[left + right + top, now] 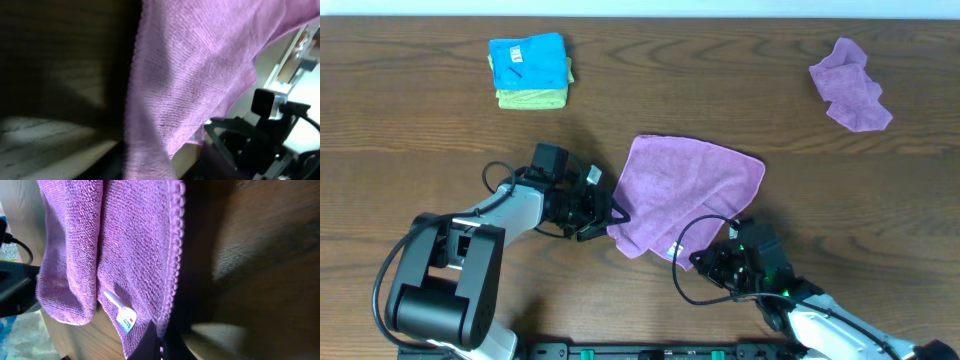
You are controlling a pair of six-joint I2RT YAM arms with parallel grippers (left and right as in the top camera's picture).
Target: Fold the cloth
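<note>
The lilac cloth's near edge droops crooked between my grippers, so before folding, my left gripper next straightens it by pulling its corner away from my right gripper.
The lilac cloth lies near the middle of the table, partly lifted along its near edge. My left gripper is closing on its near left corner. In the left wrist view the cloth fills the middle of the frame and runs down between the jaws. My right gripper is shut on the near edge, next to the small white tag. In the right wrist view the cloth hangs in folds, the tag shows, and the dark finger pinches the hemmed edge.
A second crumpled purple cloth lies at the far right. A folded blue cloth on a yellow-green one sits at the far left. The right arm shows in the left wrist view. Cables loop beside both arms.
</note>
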